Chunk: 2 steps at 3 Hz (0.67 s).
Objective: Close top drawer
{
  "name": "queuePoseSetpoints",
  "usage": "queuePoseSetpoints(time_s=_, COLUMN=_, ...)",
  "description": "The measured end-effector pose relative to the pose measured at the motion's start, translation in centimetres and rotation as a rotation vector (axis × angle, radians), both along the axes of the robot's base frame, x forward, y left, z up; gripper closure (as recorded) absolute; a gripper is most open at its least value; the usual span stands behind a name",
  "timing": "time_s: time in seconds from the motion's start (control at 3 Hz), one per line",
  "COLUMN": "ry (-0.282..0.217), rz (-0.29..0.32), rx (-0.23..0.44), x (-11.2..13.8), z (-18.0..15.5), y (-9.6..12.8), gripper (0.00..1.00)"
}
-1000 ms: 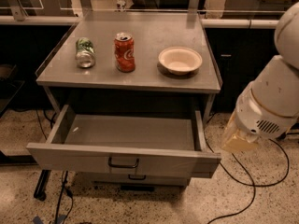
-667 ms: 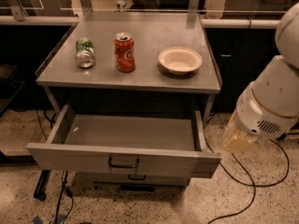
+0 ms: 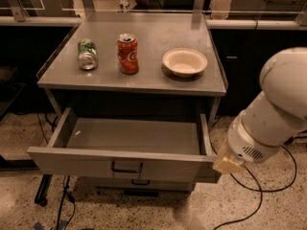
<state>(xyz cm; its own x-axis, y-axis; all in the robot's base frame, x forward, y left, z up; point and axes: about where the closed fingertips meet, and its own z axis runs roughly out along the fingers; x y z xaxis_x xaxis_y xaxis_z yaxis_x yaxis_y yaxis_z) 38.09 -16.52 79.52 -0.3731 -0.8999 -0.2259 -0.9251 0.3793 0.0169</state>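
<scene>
My gripper is by the front corner of the open top drawer (image 3: 212,161). I should keep moving against the front panel (image 3: 192,169) until the drawer slides in.
The top drawer (image 3: 72,163) is a wide shallow grey metal drawer, pulled far out of the cabinet and empty inside. Its flat front panel carries a small dark loop handle (image 3: 127,167) at the centre. A lower drawer front with its own handle (image 3: 140,182) shows just beneath it. My white arm (image 3: 271,119) comes in from the right, and its beige end (image 3: 229,163) sits by the right front corner of the drawer. The gripper itself is in view; its fingers form that beige end.
On the cabinet top (image 3: 144,80) stand a red soda can (image 3: 128,54), a green can lying on its side (image 3: 87,54) and a white bowl (image 3: 184,62). Black cables (image 3: 249,188) lie on the speckled floor at right and lower left. Dark counters stand behind.
</scene>
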Motion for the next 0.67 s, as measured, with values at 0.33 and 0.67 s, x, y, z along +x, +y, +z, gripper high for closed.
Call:
queuePoseSetpoints(time_s=0.33, ry=0.002, rz=-0.034, rx=0.013, x=1.1, z=-2.8, y=0.8, gripper=1.0)
queuePoseSetpoints(time_s=0.67, ry=0.027, rz=-0.05, rx=0.032, x=1.7, z=-5.6, y=1.7, gripper=1.0)
